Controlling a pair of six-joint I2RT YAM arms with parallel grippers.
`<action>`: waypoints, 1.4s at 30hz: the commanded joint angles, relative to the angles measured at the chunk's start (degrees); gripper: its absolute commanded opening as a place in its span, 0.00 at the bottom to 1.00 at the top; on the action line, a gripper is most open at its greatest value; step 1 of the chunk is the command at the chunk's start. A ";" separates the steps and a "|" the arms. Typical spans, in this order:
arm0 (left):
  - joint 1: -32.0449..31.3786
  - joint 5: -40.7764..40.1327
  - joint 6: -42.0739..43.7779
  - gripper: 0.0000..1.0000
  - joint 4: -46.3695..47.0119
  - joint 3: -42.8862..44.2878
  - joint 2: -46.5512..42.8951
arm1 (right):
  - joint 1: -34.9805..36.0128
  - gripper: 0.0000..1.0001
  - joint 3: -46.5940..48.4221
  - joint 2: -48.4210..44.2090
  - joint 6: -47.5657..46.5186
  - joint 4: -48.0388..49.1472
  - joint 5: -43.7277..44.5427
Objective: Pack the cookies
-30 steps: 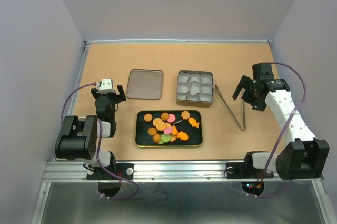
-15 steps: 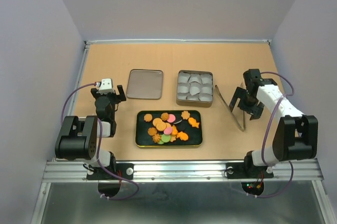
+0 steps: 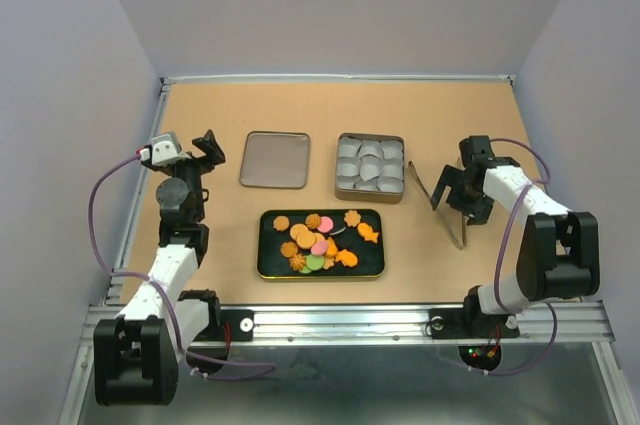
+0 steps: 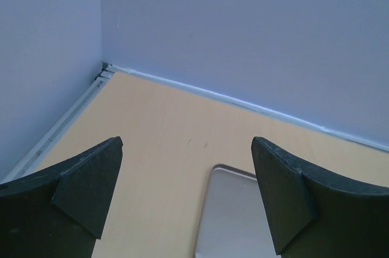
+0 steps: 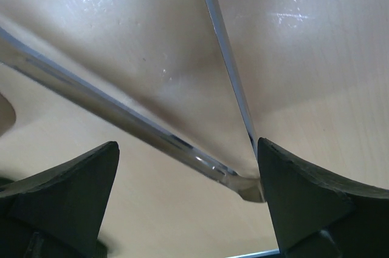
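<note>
I should align the tongs, which slant across my right gripper with their joined end [image 5: 246, 186] beside one finger, and squeeze both arms of the tongs [image 5: 226, 149] near that end.
The cookies [image 3: 320, 241] lie piled in a black tray [image 3: 268, 263] at the near middle: round orange, pink, green and dark ones, plus orange fish and flower shapes. My left gripper [image 3: 206, 153] is open and empty, raised left of the metal lid [image 3: 274, 159]; the lid's corner also shows between the fingers in the left wrist view [image 4: 240, 215]. My right gripper [image 3: 457, 199] is open, low over the thin metal tongs [image 3: 447, 213]. In the right wrist view the tongs [image 5: 152, 127] lie between the open fingers [image 5: 73, 191], their joined end beside the right finger.
A metal tin [image 3: 370, 187] holding several white crinkled paper cups [image 3: 370, 163] stands behind the tray. Walls close in the table at the back and both sides. The table's back left corner [image 4: 104, 67] shows in the left wrist view.
My right gripper has moved down over the tongs. My left arm has unfolded, and its gripper has moved up and toward the back left.
</note>
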 commanded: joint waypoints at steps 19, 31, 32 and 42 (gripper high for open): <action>-2.41 16.15 -9.07 0.99 -46.46 24.50 0.64 | 0.17 0.84 -1.85 6.62 -2.06 8.46 -3.19; -0.57 32.61 -22.05 0.99 -38.11 16.52 -1.99 | 0.09 0.44 -1.84 4.69 -1.27 8.46 -3.28; 0.39 33.31 -24.25 0.99 -37.86 15.03 -1.99 | 0.09 0.48 -1.93 4.87 -1.36 8.46 -2.93; 2.42 41.39 -27.10 0.99 -35.47 15.45 -1.20 | 0.09 0.82 -1.23 4.95 -1.54 8.38 2.52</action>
